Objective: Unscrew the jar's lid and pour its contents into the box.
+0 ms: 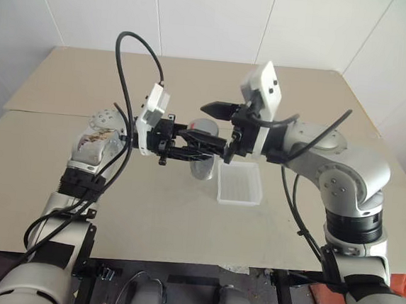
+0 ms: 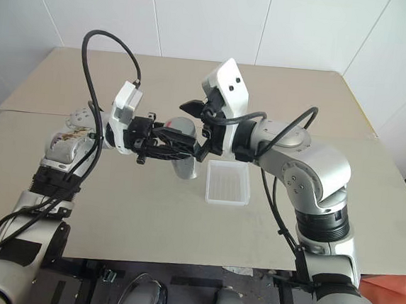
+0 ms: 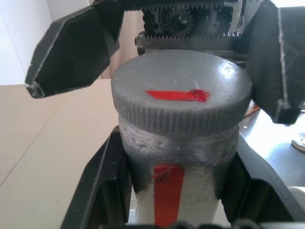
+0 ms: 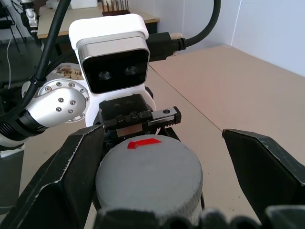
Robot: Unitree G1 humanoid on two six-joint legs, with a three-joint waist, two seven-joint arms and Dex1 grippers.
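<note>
The open fingers of the robot's right gripper are on either side of the jar's lid [image 4: 148,177], so the robot should close them on the lid next, before it turns the lid [image 1: 205,125].
My left gripper [image 1: 197,149] is shut on the jar [image 3: 183,157], its fingers [image 3: 102,183] clamping the cloudy wall just below the lid. A red strip runs down that wall. The grey ribbed lid [image 3: 181,95] with a red mark sits on the jar, held above the table beside the box [image 1: 239,184]. My right gripper [image 4: 159,160] faces it from the opposite side and stands open, one finger [image 4: 71,174] close to the lid, the other [image 4: 259,160] well apart from it. The contents are hidden behind the jar's wall. The box lies flat on the table, just right of the jar.
The beige table [image 1: 314,98] stretches far behind the arms, with a seam across it at the left. White walls close it off at the back. Black cables [image 1: 137,54] loop above the left wrist.
</note>
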